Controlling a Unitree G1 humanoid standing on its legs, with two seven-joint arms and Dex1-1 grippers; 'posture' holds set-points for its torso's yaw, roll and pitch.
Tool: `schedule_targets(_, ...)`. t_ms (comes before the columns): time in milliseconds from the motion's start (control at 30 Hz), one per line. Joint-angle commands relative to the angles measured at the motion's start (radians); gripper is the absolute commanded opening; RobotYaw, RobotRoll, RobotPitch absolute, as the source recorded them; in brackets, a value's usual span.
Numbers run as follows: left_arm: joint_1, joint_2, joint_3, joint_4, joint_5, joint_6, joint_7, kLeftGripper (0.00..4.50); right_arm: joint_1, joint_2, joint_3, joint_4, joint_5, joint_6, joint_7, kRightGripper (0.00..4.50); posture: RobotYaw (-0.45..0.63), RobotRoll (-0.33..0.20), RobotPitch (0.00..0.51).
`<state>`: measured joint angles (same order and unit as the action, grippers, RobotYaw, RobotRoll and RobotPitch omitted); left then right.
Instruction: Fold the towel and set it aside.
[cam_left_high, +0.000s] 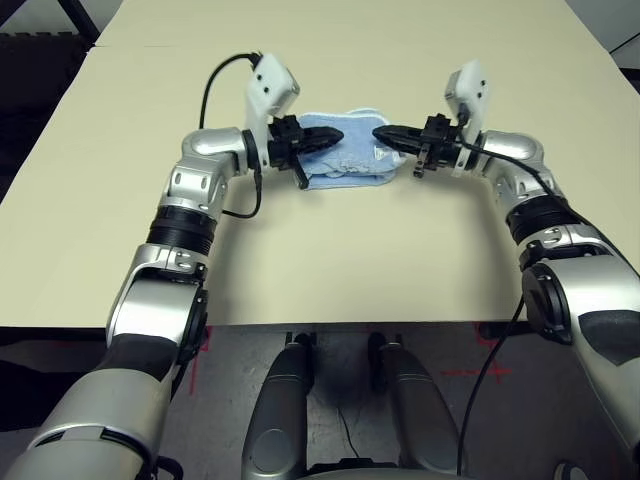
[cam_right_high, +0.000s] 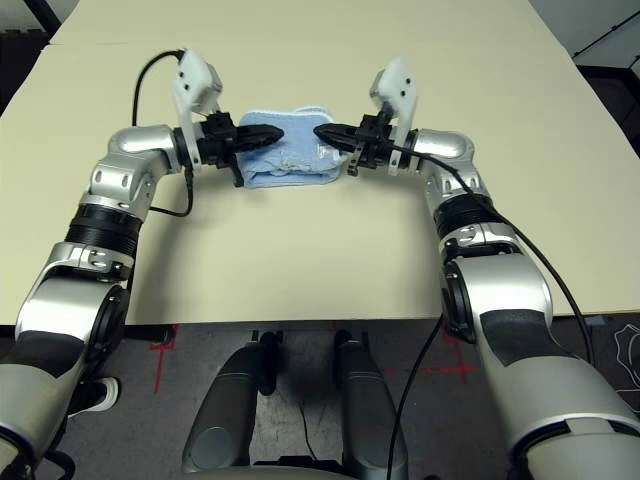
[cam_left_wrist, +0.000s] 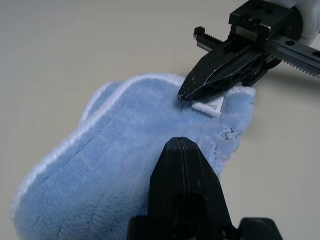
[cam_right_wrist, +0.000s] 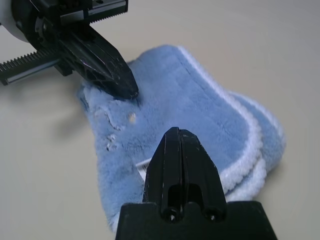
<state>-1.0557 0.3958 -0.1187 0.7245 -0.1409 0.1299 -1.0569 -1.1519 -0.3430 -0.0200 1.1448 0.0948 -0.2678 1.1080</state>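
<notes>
The towel's under layer peeks (cam_left_wrist: 95, 102) out past the white hem of the top layer along the towel's far edge, so my left gripper should move back out and press down the towel's far corner on the gripper's side (cam_left_high: 307, 119).
The light blue towel (cam_left_high: 350, 165) lies folded in layers on the cream table, its white hem (cam_right_wrist: 250, 135) showing along the curved edges and a small white label (cam_left_wrist: 210, 106) on top. My left gripper (cam_left_high: 335, 137) reaches in from the left, fingers shut, its tip (cam_left_wrist: 182, 142) over the towel's left part. My right gripper (cam_left_high: 380, 131) comes in from the right, also shut, with its tip (cam_right_wrist: 175, 132) over the cloth near the label. The two tips point at each other a short gap apart. I see no cloth pinched between either pair of fingers.
The cream table (cam_left_high: 330, 270) stretches bare around the towel, with wide room in front and behind. Its front edge runs near my body, and dark floor lies beyond the left edge (cam_left_high: 40, 110). Black cables (cam_left_high: 215, 80) loop off both wrists.
</notes>
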Motion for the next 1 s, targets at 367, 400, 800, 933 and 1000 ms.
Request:
schedule_targets(367, -0.013, 0.013, -0.020, 0.132, 0.093, -0.071, 0.010, 0.03, 0.073, -0.019, 0.017, 0.047, -0.064, -0.019, -0.031, 0.00, 0.07, 0.000, 0.251)
schedule_targets(400, -0.016, 0.017, -0.018, 0.135, 0.092, -0.072, 0.009, 0.03, 0.077, -0.016, 0.020, 0.048, -0.067, -0.021, -0.035, 0.00, 0.08, 0.000, 0.252)
schedule_targets(800, -0.067, 0.036, 0.064, 0.103, 0.027, -0.026, -0.004, 0.03, 0.038, -0.005, -0.081, 0.036, 0.033, -0.009, 0.016, 0.00, 0.09, 0.000, 0.247)
schedule_targets(933, -0.122, 0.017, 0.104, 0.146, 0.022, -0.027, 0.052, 0.03, -0.009, -0.006, -0.126, 0.026, 0.070, 0.012, -0.014, 0.00, 0.08, 0.000, 0.246)
schedule_targets(1000, -0.143, -0.002, 0.114, 0.181, 0.031, -0.045, 0.095, 0.03, -0.029, 0.000, -0.125, 0.032, 0.058, 0.010, -0.067, 0.00, 0.08, 0.000, 0.247)
